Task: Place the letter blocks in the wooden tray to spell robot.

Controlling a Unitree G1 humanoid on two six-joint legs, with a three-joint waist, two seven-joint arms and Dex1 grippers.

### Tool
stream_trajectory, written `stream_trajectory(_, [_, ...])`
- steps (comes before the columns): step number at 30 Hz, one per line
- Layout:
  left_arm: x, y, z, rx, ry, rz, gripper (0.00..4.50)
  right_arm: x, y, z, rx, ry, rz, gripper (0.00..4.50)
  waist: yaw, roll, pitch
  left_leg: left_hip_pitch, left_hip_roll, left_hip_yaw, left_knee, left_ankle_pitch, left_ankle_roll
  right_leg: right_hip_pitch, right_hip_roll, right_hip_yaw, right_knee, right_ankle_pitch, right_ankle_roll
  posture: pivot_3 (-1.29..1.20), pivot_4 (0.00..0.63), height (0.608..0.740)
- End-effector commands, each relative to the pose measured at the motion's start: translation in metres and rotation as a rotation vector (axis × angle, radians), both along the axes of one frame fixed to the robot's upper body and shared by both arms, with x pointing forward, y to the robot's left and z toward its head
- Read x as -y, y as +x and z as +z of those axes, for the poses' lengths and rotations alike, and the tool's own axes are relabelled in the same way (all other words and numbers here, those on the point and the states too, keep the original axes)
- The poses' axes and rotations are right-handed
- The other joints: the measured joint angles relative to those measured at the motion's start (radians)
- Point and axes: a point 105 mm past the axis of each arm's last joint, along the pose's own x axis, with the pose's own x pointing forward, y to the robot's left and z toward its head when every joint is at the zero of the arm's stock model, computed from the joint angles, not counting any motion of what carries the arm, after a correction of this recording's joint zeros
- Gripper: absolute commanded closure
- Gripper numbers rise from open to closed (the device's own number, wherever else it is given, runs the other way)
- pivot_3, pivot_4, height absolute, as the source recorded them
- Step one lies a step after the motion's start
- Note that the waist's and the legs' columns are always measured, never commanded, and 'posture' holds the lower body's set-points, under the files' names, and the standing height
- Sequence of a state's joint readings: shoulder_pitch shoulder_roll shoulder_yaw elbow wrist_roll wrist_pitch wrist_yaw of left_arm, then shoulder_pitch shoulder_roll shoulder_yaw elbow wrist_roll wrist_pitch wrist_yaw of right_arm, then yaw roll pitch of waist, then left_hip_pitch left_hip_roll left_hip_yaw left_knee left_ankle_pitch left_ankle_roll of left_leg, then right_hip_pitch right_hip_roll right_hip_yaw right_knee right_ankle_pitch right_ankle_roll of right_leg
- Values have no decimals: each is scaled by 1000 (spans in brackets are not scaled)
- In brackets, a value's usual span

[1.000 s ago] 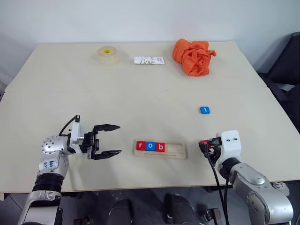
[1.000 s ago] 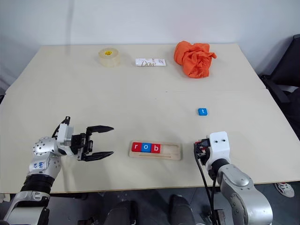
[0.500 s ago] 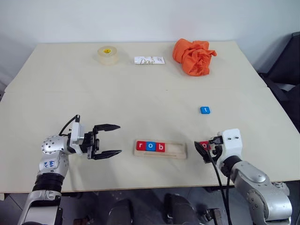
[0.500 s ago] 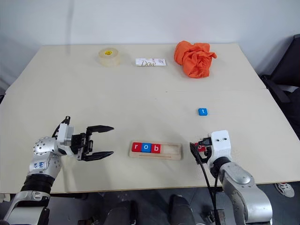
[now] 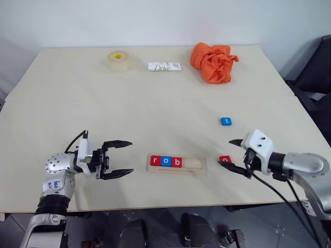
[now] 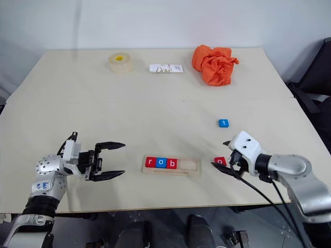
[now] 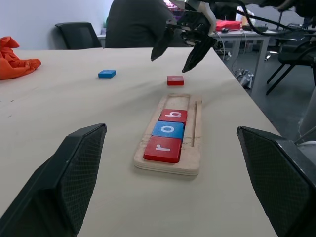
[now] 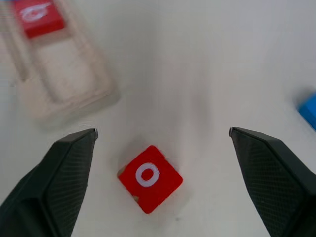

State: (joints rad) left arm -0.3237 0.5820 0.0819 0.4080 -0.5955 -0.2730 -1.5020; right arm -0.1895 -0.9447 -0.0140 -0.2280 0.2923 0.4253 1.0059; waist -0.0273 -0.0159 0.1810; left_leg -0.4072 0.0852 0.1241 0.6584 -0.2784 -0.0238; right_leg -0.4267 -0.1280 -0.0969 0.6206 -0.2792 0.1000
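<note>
The red o block's corners [image 8: 122, 174] face my right gripper's fingers, so this gripper should turn square and grasp the flat sides [image 8: 133, 192] before taking the block to the tray.
The wooden tray [image 5: 194, 166] lies near the table's front edge. It holds three letter blocks at its left end: red r [image 5: 155, 160], blue o [image 5: 165, 161] and red b [image 5: 176, 162]. A red o block [image 5: 225, 159] lies flat on the table just right of the tray. My right gripper [image 5: 227, 153] stands open around and slightly above it, touching nothing; the right wrist view shows the red o block [image 8: 149, 178] free between the fingers. A blue t block [image 5: 226, 121] lies farther back. My left gripper [image 5: 130, 156] hovers open and empty left of the tray.
At the back of the table stand a tape roll [image 5: 119, 60], a white Dove packet [image 5: 165, 66] and a crumpled orange cloth [image 5: 213, 62]. A dark chair [image 5: 318, 72] is beyond the table's right edge.
My right gripper has opened and let go of the red o block, which now lies on the table. Its arm has swung out to the right and the wrist has rolled. The left gripper stayed put.
</note>
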Motion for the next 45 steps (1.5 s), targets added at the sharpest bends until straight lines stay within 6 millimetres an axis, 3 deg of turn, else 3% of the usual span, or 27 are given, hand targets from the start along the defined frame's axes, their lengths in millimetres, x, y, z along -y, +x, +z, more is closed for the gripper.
stream_trajectory(1, [-3, -15, 3, 37, 14, -75, 0, 6, 5, 1, -16, -89, 146, 31, -1, 0, 0, 0, 0, 1, 0, 0, 0, 0, 0, 0, 0, 0, 0, 0, 150, 740])
stream_trajectory(6, [-7, -22, 1, 27, 23, -61, 0, 14, 9, -9, -58, -197, 278, 31, 0, 0, 0, 0, 0, 1, 0, 0, 0, 0, 0, 0, 0, 0, 0, 0, 150, 740])
stream_trajectory(14, [-14, -30, 1, 26, 32, -31, 0, 18, 24, -26, -86, -258, 335, 31, -1, 0, 0, 1, 0, 2, 3, 0, -1, 1, -1, 1, 1, 1, 1, 0, 150, 740])
stream_trajectory(17, [-14, -31, 2, 27, 32, -29, 0, 17, 24, -28, -90, -257, 350, 597, 0, 0, 0, 1, 0, 1, 4, 0, -1, 1, -1, 1, 2, 1, 1, 0, 150, 740])
stream_trajectory(25, [-15, -29, 4, 30, 30, -27, 0, 17, 23, -31, -108, -250, 353, 3025, -1, -1, 0, 2, 0, 1, 6, 0, -1, 2, -1, 1, 2, 2, 1, 0, 150, 740])
stream_trajectory(31, [-16, -28, 6, 31, 34, -31, 0, 9, 27, -16, -89, -196, 335, 3038, -1, -1, 0, 2, 0, 1, 6, 1, -1, 2, -1, 1, 2, 3, 1, 0, 150, 740])
stream_trajectory(37, [-19, -25, 7, 32, 44, -26, 0, -19, 26, 36, -48, -55, 290, 3038, -1, 2, 1, 1, 0, 2, 6, 1, -1, -1, -1, 2, 4, 2, 0, 0, 150, 740])
stream_trajectory(45, [-12, -18, 6, 42, 28, -33, 0, -68, 8, 37, -120, -104, 322, 3038, 0, 2, 1, 0, 1, 1, 5, 0, -1, -1, -1, 1, 3, 1, -1, 0, 150, 740])
